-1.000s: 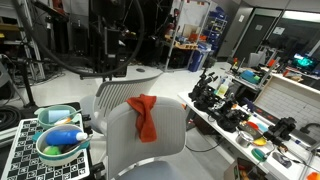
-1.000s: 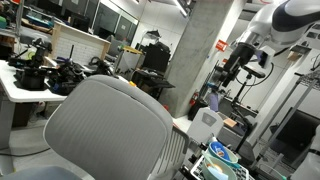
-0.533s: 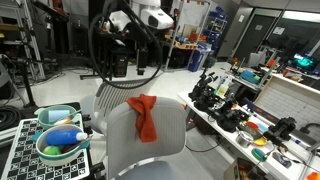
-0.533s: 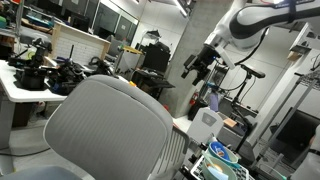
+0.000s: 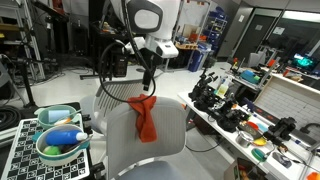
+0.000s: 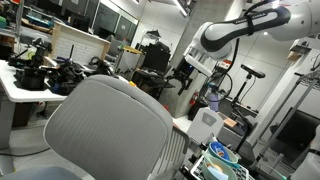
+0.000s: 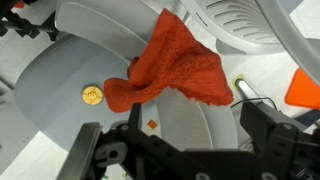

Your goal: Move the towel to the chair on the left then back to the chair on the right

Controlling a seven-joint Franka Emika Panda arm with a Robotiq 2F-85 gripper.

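The robot's open fingers are centred above the towel, which lies bunched over the backrest. The gripper should continue to go down until the fingers are on both sides of the towel's upper fold, then close.
An orange-red towel hangs over the top of the backrest of a grey office chair. In the wrist view the towel lies bunched on the grey chair just beyond my jaws. My gripper hovers right above the towel, open and empty, fingers spread wide. A second grey chair stands behind the first one. In an exterior view the arm reaches down behind a large grey chair back; the towel is hidden there.
A checkered board with a bowl of toys and a second bowl stands beside the chair. A cluttered white workbench with black tools runs along one side. A concrete pillar and desk are nearby.
The arm has swung in from the side where the bowls stand and come down over the chair; the gripper now hangs just above the towel. The towel has not moved.
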